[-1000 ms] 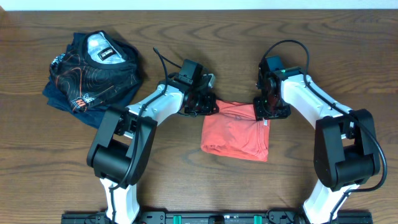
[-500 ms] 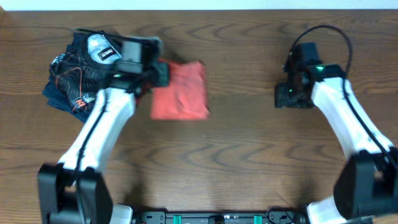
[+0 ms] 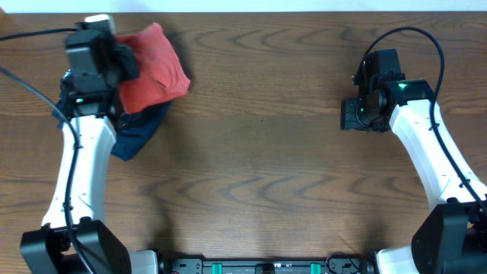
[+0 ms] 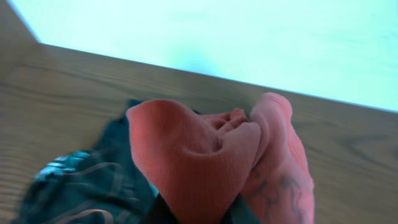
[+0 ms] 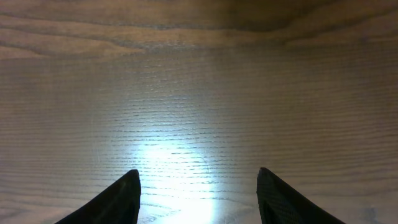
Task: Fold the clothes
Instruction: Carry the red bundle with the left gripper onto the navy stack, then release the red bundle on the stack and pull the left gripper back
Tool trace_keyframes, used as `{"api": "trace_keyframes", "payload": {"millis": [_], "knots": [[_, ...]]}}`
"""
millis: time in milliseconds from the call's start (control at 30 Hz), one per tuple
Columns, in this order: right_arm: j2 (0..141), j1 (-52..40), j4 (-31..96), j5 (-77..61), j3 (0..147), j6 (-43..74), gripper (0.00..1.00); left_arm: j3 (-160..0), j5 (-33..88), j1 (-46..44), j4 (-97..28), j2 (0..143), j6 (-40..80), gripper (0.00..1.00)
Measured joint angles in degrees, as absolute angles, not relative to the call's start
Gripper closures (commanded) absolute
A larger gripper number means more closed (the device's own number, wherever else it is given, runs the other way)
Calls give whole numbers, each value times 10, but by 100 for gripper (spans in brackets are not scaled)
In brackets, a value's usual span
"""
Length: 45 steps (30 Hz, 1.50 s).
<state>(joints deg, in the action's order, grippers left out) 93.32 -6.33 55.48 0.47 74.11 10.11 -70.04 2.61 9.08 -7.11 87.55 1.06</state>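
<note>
I should keep moving the folded coral-red T-shirt (image 3: 157, 70) across with my left gripper, as it hangs partly over the navy garment (image 3: 135, 134), until it lies on that garment, and then let go.
The clothes, a coral-red T-shirt (image 3: 156, 65) in a folded bundle, hang at the table's far left corner with my left gripper (image 3: 128, 70) shut on them. In the left wrist view the red cloth (image 4: 199, 155) bulges out from between the dark fingers of the left gripper (image 4: 199, 218), and a dark print shows on its right fold. The bundle sits above and partly over a dark navy garment (image 3: 137, 129). My right gripper (image 3: 356, 116) is at the right side of the table. It stands open over bare wood with nothing between the fingers of that right gripper (image 5: 199, 186).
The navy garment with orange line print (image 4: 81, 186) lies under the left arm at the back left. The table's far edge (image 3: 251, 12) runs just behind the left gripper, with a pale surface beyond it.
My left arm has carried the folded red shirt from the table's middle to the far left, over the navy garment. The right arm has let go and drawn back to the right with open jaws.
</note>
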Motion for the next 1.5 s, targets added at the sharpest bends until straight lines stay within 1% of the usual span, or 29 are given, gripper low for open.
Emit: {"api": "trace_keyframes", "payload": {"millis": [133, 300, 500, 533, 600, 633, 667, 733, 767, 867, 933, 1100, 1200, 1233, 1300, 1333, 1367, 1433, 1500], "knots": [[933, -63, 554, 5, 741, 101, 42, -700, 26, 131, -53, 875, 13, 94], [933, -63, 554, 5, 741, 101, 42, -700, 30, 159, -33, 875, 24, 94], [933, -63, 554, 5, 741, 101, 42, -700, 30, 198, -38, 877, 43, 94], [933, -63, 554, 5, 741, 101, 42, -700, 30, 203, -42, 878, 45, 92], [933, -63, 554, 5, 741, 101, 42, -700, 30, 212, -50, 884, 46, 83], [933, -63, 554, 5, 741, 101, 42, -700, 30, 214, -53, 888, 47, 72], [933, -63, 554, 5, 741, 101, 42, -700, 30, 217, -57, 891, 46, 59], [933, -63, 554, 5, 741, 101, 42, -700, 29, 221, -68, 899, 48, 44], [933, -63, 554, 5, 741, 101, 42, -700, 29, 224, -75, 902, 46, 39], [933, -63, 555, 5, 741, 101, 41, -700, 26, 233, -90, 904, 49, 32], [933, -63, 554, 5, 741, 101, 40, -700, 25, 241, -92, 904, 51, 30], [933, -63, 550, 5, 741, 101, 38, -700, 25, 253, -103, 904, 52, 30], [933, -63, 545, 5, 741, 102, 34, -700, 32, 253, -114, 904, 52, 30], [933, -63, 542, 5, 741, 102, 32, -700, 38, 251, -119, 904, 52, 29], [933, -63, 534, 5, 741, 103, 18, -700, 55, 246, -131, 904, 51, 29], [933, -63, 528, 5, 741, 102, 8, -700, 62, 241, -137, 904, 50, 28], [933, -63, 520, 4, 741, 105, 1, -701, 68, 234, -146, 903, 46, 24], [933, -63, 502, -3, 741, 104, 1, -701, 76, 212, -173, 902, 33, 18], [933, -63, 485, -15, 741, 103, 1, -701, 82, 179, -205, 901, 22, 10]]}}
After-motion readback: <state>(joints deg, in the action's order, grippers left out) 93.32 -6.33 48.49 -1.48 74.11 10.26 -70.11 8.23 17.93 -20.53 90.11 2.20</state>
